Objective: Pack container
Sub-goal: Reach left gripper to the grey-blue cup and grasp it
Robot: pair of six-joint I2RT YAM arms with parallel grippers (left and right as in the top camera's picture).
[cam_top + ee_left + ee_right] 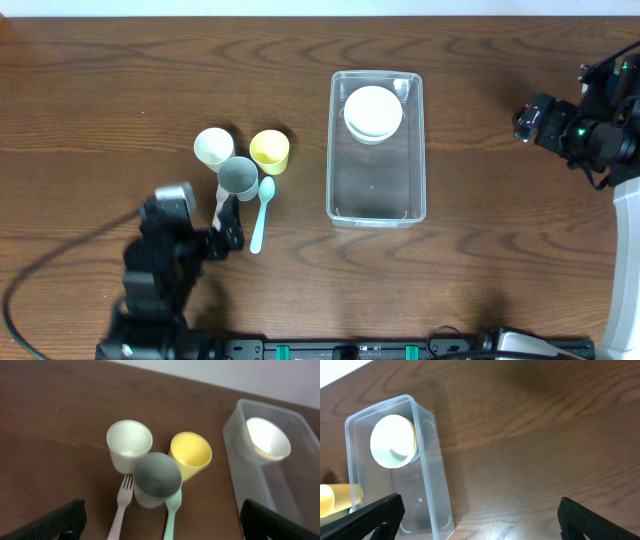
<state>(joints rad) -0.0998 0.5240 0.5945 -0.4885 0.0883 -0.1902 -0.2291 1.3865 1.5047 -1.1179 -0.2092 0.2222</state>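
The grey cup (238, 178) is on the other side of the container from my right gripper. Next, my left gripper picks up the grey cup and puts it next to the white bowl (351, 156).
The clear container (329, 150) stands right of centre, with a white bowl (373, 112) in its far end. A white cup (213, 146), a yellow cup (269, 150) and a grey cup (238, 176) stand grouped to its left. A pale pink fork (220, 205) and a mint spoon (262, 212) lie just in front of them. My left gripper (225, 238) is open and empty, just short of the handles. In the left wrist view the fork (121, 505) and spoon (171, 512) lie between its fingers (167, 521). My right gripper (527, 120) is open and empty, right of the container.
The right wrist view shows the container (427, 460) with the bowl (393, 441) at left, bare wooden table between the fingers (480, 515), and the yellow cup (335, 497) at the left edge. A black rail (350, 350) runs along the table's front edge.
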